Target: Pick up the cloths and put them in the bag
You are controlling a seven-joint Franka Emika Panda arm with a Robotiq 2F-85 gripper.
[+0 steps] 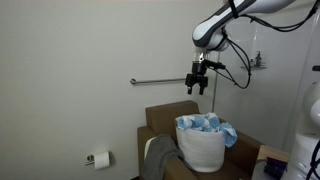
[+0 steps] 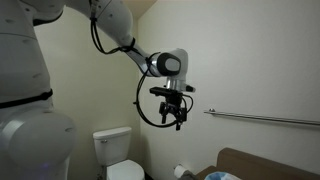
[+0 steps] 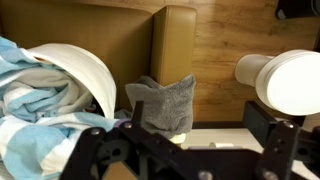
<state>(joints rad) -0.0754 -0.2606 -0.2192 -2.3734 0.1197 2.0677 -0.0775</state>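
The grey cloth hangs clear of the bag's rim [image 3: 103,78] and is open from above. My gripper should now lower its open fingers until they are on both sides of the cloth's fabric [image 3: 168,102].
A white bag [image 1: 202,148] stands on a brown seat and holds several blue and white cloths [image 1: 205,124]. A grey cloth [image 1: 160,155] hangs over the seat's armrest beside the bag. My gripper [image 1: 198,82] hangs in the air above the bag, open and empty. It also shows in an exterior view [image 2: 176,114], high in front of the wall. In the wrist view the bag's rim [image 3: 88,70] and its cloths [image 3: 40,105] are at the left, the grey cloth [image 3: 163,102] is in the middle, and my open jaws [image 3: 200,122] are below it.
A brown seat [image 1: 175,118] carries the bag. A grab bar [image 1: 160,81] runs along the wall behind the gripper. A toilet paper roll [image 1: 98,158] is on the wall low down. A toilet [image 2: 118,152] stands in the corner. A white cylinder [image 3: 290,80] is at the wrist view's right.
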